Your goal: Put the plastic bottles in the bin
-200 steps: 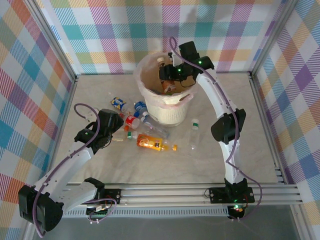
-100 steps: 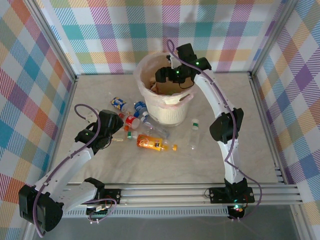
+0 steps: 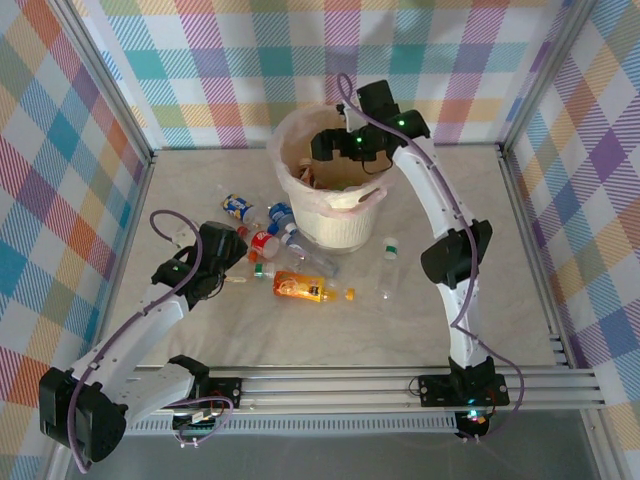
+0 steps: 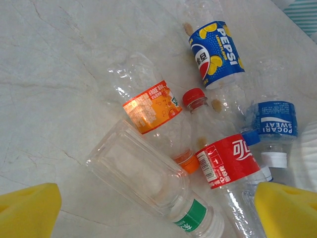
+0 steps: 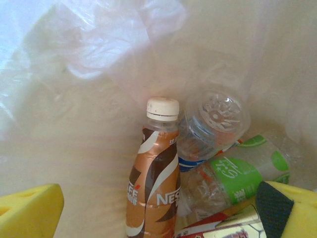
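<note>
My left gripper should keep going down until its wide-open fingers, with the clear green-label bottle's body (image 4: 141,168) uncovered between them, reach past its sides (image 4: 121,187), and then close.
My right gripper (image 3: 332,148) hangs open over the cream bin (image 3: 345,203). In the right wrist view its yellow fingers (image 5: 29,210) stand wide apart above a brown coffee bottle (image 5: 153,173), which leans on the bag-lined bin wall (image 5: 74,99) beside a clear bottle (image 5: 213,124) and a green-label bottle (image 5: 233,178). My left gripper (image 4: 158,218) is open just above a table cluster: a clear green-label bottle (image 4: 143,173), an orange-label bottle (image 4: 151,106), a red-label bottle (image 4: 229,161), a Pepsi bottle (image 4: 216,52) and a Pocari bottle (image 4: 275,121).
An amber bottle (image 3: 303,287) lies in front of the bin. A clear green-capped bottle (image 3: 389,262) lies to the bin's right. Checked walls and metal rails close the table (image 3: 520,300) in on three sides.
The right gripper has gone from shut on the brown bottle to open, and the bottle now lies inside the bin. The left arm has not moved.
</note>
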Robot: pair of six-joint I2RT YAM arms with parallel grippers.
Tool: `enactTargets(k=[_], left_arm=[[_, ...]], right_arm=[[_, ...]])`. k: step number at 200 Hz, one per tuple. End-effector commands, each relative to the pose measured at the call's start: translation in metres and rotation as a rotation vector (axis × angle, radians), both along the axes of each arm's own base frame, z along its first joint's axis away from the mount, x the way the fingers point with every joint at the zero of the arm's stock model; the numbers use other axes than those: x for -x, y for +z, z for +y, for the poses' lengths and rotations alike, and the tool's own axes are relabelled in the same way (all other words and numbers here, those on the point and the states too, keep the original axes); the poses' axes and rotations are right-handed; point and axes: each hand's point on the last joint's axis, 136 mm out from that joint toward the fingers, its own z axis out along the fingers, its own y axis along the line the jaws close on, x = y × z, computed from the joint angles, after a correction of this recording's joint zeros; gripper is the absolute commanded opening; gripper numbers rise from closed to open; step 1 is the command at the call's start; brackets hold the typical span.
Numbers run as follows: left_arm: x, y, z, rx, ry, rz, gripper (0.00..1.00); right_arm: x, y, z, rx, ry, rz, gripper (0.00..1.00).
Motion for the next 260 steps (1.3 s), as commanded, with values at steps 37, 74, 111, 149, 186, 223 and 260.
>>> enactTargets(k=[37, 74, 111, 149, 186, 223, 260], left_arm=[[-0.004, -0.023, -0.005, 0.148, 0.074, 0.03, 1.0], [-0.006, -0.04, -0.01, 0.22, 0.101, 0.07, 1.0], [-0.01, -0.056, -0.015, 0.257, 0.102, 0.104, 1.0], [-0.011, -0.072, -0.014, 0.265, 0.131, 0.138, 1.0], [-0.013, -0.087, -0.012, 0.264, 0.152, 0.168, 1.0], [-0.02, -0.096, -0.011, 0.267, 0.158, 0.173, 1.0], [-0.023, -0.106, -0.008, 0.273, 0.172, 0.186, 1.0]], right_arm=[[0.037, 0.081, -0.055, 0.1, -0.146, -0.159, 1.0], [0.049, 0.069, -0.113, 0.274, -0.342, -0.157, 1.0], [0.072, 0.05, -0.163, 0.293, -0.478, -0.121, 1.0], [0.101, 0.022, -0.21, 0.233, -0.6, -0.052, 1.0], [0.122, -0.018, -0.236, 0.255, -0.664, 0.046, 1.0], [0.131, -0.052, -0.244, 0.287, -0.689, 0.117, 1.0], [0.136, -0.072, -0.243, 0.272, -0.695, 0.145, 1.0]])
